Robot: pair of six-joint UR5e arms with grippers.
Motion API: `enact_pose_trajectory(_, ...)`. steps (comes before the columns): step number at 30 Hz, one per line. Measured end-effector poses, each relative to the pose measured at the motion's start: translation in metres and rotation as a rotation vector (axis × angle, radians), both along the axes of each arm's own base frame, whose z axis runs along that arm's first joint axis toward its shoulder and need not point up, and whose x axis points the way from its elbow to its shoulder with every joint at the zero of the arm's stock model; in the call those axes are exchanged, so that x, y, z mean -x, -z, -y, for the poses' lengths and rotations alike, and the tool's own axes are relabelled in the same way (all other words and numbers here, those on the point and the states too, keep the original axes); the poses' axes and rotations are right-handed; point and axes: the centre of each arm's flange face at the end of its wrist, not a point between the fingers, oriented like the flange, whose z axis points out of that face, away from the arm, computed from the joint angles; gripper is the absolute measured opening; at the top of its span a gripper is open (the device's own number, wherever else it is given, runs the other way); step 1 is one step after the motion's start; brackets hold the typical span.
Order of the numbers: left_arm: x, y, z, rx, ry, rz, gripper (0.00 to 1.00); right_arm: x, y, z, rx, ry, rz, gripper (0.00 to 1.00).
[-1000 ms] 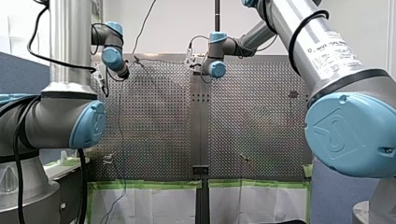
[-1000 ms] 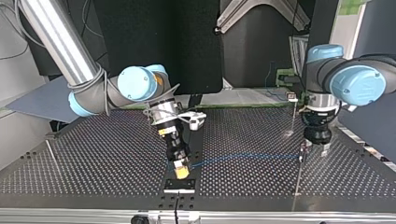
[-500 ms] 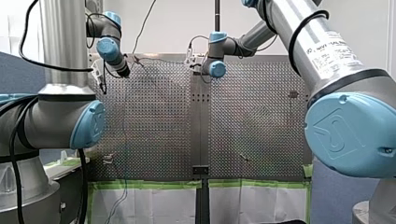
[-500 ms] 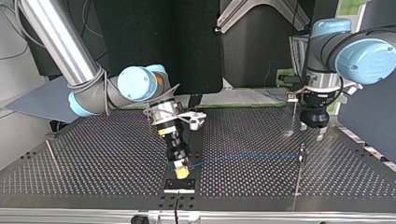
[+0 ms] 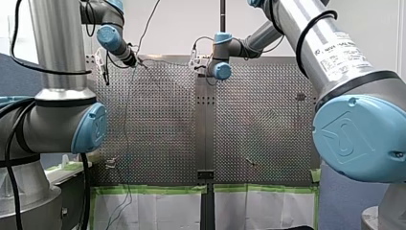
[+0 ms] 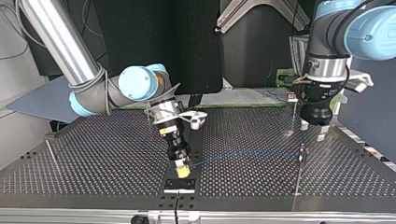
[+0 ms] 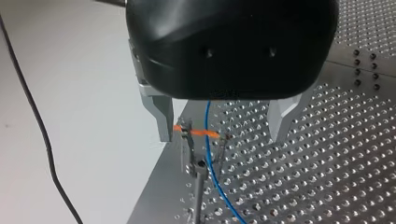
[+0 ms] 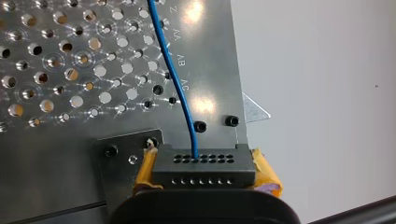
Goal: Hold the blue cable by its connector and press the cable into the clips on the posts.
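Observation:
The blue cable (image 8: 173, 70) comes out of its connector in a smooth curve (image 8: 190, 123), so the cable will stay seated and bend more when I carry the connector.
The thin blue cable (image 6: 247, 153) runs low over the perforated table from a dark grey connector (image 8: 203, 168) to a clip (image 7: 196, 133) with an orange part on top of a thin post (image 6: 302, 150). My right gripper (image 6: 181, 171) is shut on the connector, its yellow pads (image 8: 266, 175) on both sides. My left gripper (image 6: 312, 131) hangs open above that post. In the left wrist view the cable (image 7: 208, 140) passes through the clip between the metal fingers (image 7: 161, 116), touching neither.
A second post (image 6: 293, 114) with a clip on top stands behind the first one. A slanted rod (image 6: 52, 156) sits at the top view's left. A small black plate (image 6: 180, 185) lies at the table's near edge, under my right gripper.
My left gripper has lifted up and away from the post, staying open. The cable stays in the clip. My right gripper has kept its place and its grip.

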Motion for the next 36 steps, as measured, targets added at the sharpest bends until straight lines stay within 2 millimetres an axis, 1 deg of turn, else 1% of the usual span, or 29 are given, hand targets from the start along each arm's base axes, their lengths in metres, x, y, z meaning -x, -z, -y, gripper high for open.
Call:
enact_pose_trajectory(14, 0.010, -0.002, 0.019, -0.117, 0.039, -0.016, 1.00, 0.000, 0.001, -0.001, -0.004, 0.000, -0.005, 0.00)
enact_pose_trajectory(20, 0.010, -0.008, 0.025, -0.167, 0.043, 0.007, 1.00, 0.001, 0.001, 0.000, -0.006, 0.001, -0.007, 0.00)
enact_pose_trajectory(23, 0.008, -0.008, 0.026, -0.192, 0.036, 0.010, 1.00, 0.001, 0.001, 0.000, -0.006, 0.001, -0.007, 0.00)
enact_pose_trajectory(29, 0.003, 0.000, 0.028, -0.240, 0.027, -0.012, 1.00, 0.002, 0.001, 0.001, -0.006, 0.003, -0.007, 0.00)
enact_pose_trajectory(36, 0.008, -0.007, 0.030, -0.283, 0.028, 0.007, 1.00, 0.002, 0.001, 0.001, -0.007, 0.003, -0.007, 0.00)
